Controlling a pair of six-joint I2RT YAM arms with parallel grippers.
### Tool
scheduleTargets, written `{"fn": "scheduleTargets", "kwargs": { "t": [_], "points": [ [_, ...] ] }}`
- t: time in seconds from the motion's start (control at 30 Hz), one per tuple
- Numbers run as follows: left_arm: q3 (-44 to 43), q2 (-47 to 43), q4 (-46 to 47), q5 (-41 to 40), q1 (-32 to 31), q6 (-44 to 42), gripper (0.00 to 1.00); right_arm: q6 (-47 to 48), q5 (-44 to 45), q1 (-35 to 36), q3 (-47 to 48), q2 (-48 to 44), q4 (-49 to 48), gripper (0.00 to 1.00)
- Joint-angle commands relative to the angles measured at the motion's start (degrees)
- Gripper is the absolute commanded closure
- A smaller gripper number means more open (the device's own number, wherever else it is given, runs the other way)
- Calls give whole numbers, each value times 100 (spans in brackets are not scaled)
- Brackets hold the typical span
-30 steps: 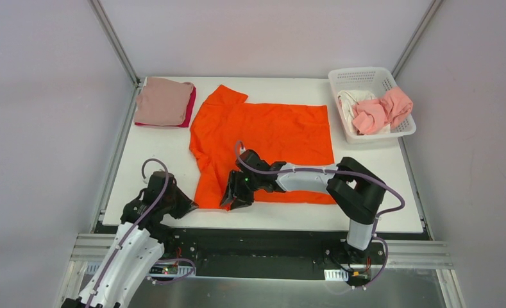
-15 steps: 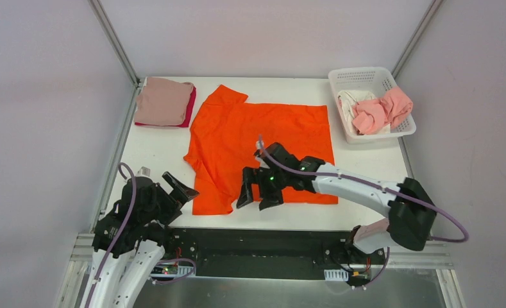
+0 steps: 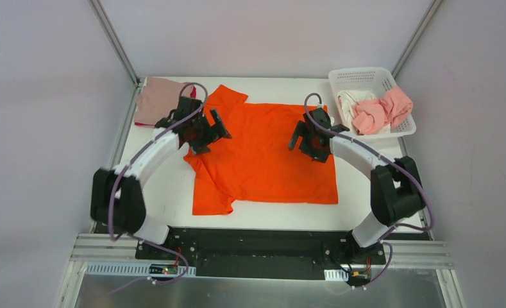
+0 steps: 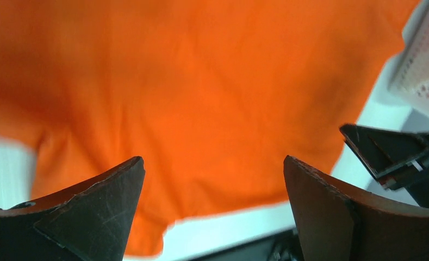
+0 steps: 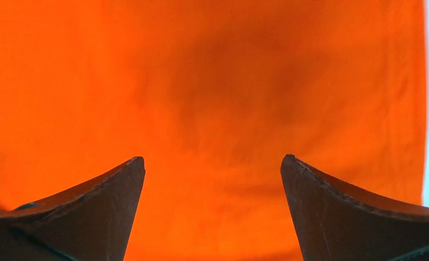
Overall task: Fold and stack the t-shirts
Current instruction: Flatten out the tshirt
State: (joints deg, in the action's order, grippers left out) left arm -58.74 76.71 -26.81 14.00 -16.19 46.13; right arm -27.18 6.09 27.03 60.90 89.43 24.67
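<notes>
The orange t-shirt's near sleeve (image 3: 212,191) is wrinkled, so next my left gripper moves back from the t-shirt's shoulder. My left gripper should then grab the sleeve's outer corner (image 3: 195,212) and pull it towards the near edge of the table.
The bright orange t-shirt (image 3: 263,157) lies spread on the white table (image 3: 160,186), with its near-left sleeve rumpled. My left gripper (image 3: 211,136) hovers open over the shirt's far-left shoulder area. My right gripper (image 3: 305,145) hovers open over the far-right part. Orange cloth (image 4: 201,81) fills the left wrist view beyond the open left gripper (image 4: 212,163). In the right wrist view, the orange cloth (image 5: 212,81) lies below the open right gripper (image 5: 212,160). Neither gripper holds anything. A folded dusty pink t-shirt (image 3: 152,99) rests on a crimson one at the back left.
A white lattice basket (image 3: 349,77) at the back right holds a salmon pink t-shirt (image 3: 385,109) and a white one (image 3: 348,101). The left arm partly covers the folded stack. The right gripper (image 4: 402,157) shows at the right of the left wrist view.
Both arms swung from the near edge of the shirt to its far part. Both grippers opened. The orange shirt now lies flatter, with its near-left edge let go.
</notes>
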Motion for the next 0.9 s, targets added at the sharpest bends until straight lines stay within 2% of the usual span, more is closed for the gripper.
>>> {"fn": "scheduleTargets", "kwargs": {
  "t": [0.0,0.13,0.3,0.53,0.7,0.87],
  "points": [
    [-1302,1801,622,-760,-3,-1158,1,567,626,-465,845,877,-429,1],
    [-2422,3269,494,-504,261,-1393,1,919,476,-710,1554,1798,-330,1],
    [-3221,4308,485,-430,486,-1451,1,907,294,-1006,2120,2521,-167,1],
    [-4099,5152,483,-255,675,-1485,1,910,31,-1246,2804,3200,149,1],
    [-4883,5751,483,187,789,-1615,1,994,-132,-1311,3114,3356,211,1],
    [-5510,6177,481,728,792,-1848,1,899,-322,-1307,3044,3279,150,1]
  ]
}}
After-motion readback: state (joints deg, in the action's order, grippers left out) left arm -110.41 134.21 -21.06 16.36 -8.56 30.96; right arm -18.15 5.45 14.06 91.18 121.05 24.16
